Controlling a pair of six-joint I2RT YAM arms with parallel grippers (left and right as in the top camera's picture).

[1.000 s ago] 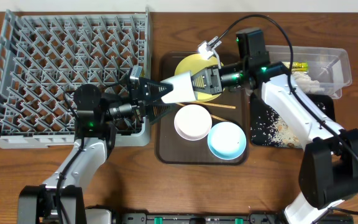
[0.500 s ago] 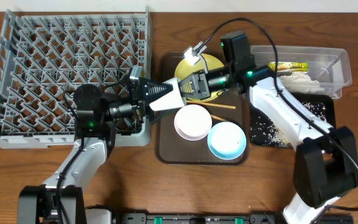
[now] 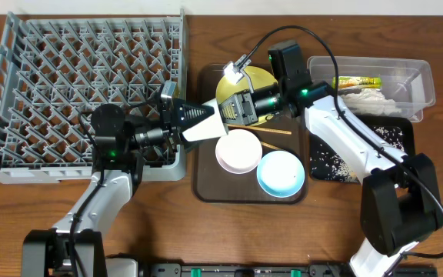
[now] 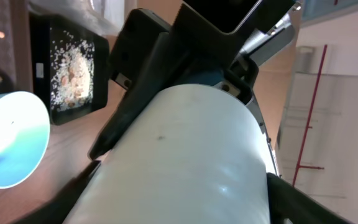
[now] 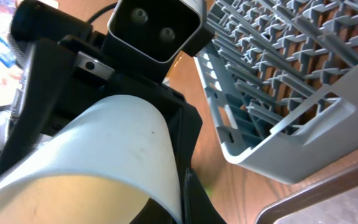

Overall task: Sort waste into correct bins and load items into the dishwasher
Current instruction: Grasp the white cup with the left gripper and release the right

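Note:
The robot's right gripper has the white cup by its rim [image 3: 219,117], so the left gripper should take hold of the cup's base and put the cup rim-down in the rack's near corner [image 3: 164,158].
A small white cup [image 3: 204,123] hangs on its side in the air between my two grippers, over the gap between the grey dish rack [image 3: 83,85] and the brown tray. My right gripper [image 3: 235,109] is shut on the cup's rim [image 5: 166,168]. My left gripper [image 3: 184,123] is open, one finger on each side of the cup's base [image 4: 185,162]. On the tray are a yellow plate [image 3: 261,77], a white bowl [image 3: 238,151], a light-blue-rimmed bowl [image 3: 281,172] and two chopsticks [image 3: 271,131]. The clear tub [image 3: 423,81] holds the green-and-yellow wrapper [image 3: 358,81] and the white tissue [image 3: 369,98].
The black tray [image 3: 402,142] with rice scraps [image 3: 344,161] lies right of the brown serving tray [image 3: 206,185]. The right arm crosses above the yellow plate. The rack's near corner [image 5: 272,149] is close to the cup.
My right gripper has carried the cup leftward, off the yellow plate and in between the left gripper's fingers. The left arm has stayed still.

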